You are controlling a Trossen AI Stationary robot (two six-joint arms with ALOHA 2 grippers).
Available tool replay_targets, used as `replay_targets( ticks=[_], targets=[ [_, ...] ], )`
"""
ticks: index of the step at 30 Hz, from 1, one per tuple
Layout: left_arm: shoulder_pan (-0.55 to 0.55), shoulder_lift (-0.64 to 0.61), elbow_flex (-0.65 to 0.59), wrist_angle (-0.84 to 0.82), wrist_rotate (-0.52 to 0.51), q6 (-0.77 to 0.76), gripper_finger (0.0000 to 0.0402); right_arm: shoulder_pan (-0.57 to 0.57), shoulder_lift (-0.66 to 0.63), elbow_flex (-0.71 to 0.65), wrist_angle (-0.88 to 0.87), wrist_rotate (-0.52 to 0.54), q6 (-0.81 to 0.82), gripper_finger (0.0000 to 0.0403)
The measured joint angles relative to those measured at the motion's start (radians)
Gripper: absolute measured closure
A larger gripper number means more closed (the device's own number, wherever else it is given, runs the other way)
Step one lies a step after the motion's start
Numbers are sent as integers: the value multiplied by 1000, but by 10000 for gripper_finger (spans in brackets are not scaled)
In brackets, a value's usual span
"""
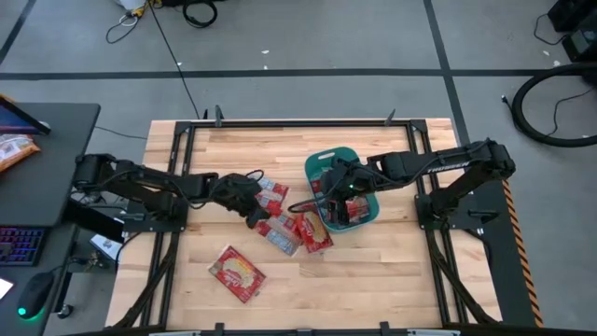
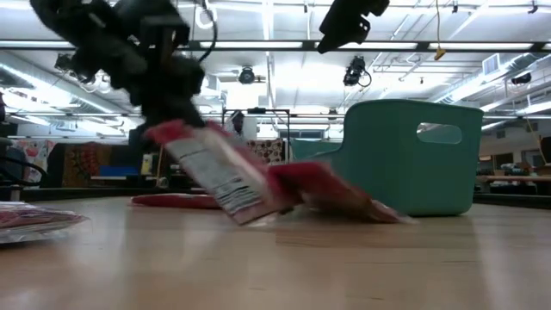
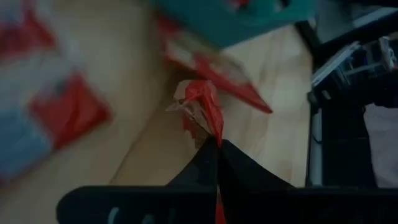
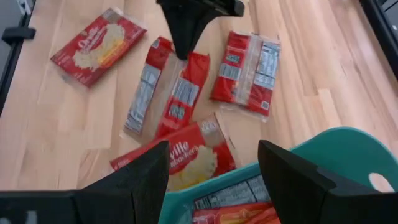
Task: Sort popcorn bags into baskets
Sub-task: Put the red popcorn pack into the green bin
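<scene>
I expect the red popcorn bag [image 4: 166, 90] to stay stiff and flat when I carry it to the basket, because it keeps straight sides [image 4: 140, 93] below my left gripper.
Several red popcorn bags lie flat on the wooden table left of the teal basket [image 1: 322, 157]: one apart near the table's near edge [image 1: 237, 273], others in a loose cluster [image 1: 312, 231], [image 4: 245, 71]. My left gripper [image 1: 254, 213] is over this cluster, shut on one bag [image 2: 215, 176]. My right gripper [image 4: 214, 180] hovers open above the basket [image 4: 348, 149], which holds more red bags [image 4: 239, 202]. One bag [image 4: 180, 155] leans against the basket's wall. My left gripper pinches a red popcorn bag by its upper edge [image 3: 210, 127] between the two shut fingers, coming from above. The bag hangs tilted below the fingers, and its lower end [image 2: 248, 211] reaches down to the table beside the other bags.
A dark side table [image 1: 37, 159] with an orange snack bag [image 1: 14, 149] and a keyboard stands left of the work table. Metal frame rails [image 1: 298, 121] run along the table's edges. Bare wood [image 1: 373, 271] lies near the table's near edge.
</scene>
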Motion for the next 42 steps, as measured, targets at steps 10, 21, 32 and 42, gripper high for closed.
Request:
replay_targets(
  ticks=[10,21,32,42],
  targets=[
    [-13,-15,262,-171,-51,259,397,-8,0,0,91,-45,2,154],
    [-15,-14,496,-358,-56,479,396,-45,0,0,152,-84,-21,160],
    [-44,-14,552,-344,-249,627,396,-47,0,0,170,-142,-32,217],
    [-57,-14,551,-316,-307,622,378,-47,0,0,153,-123,-48,348]
  ],
)
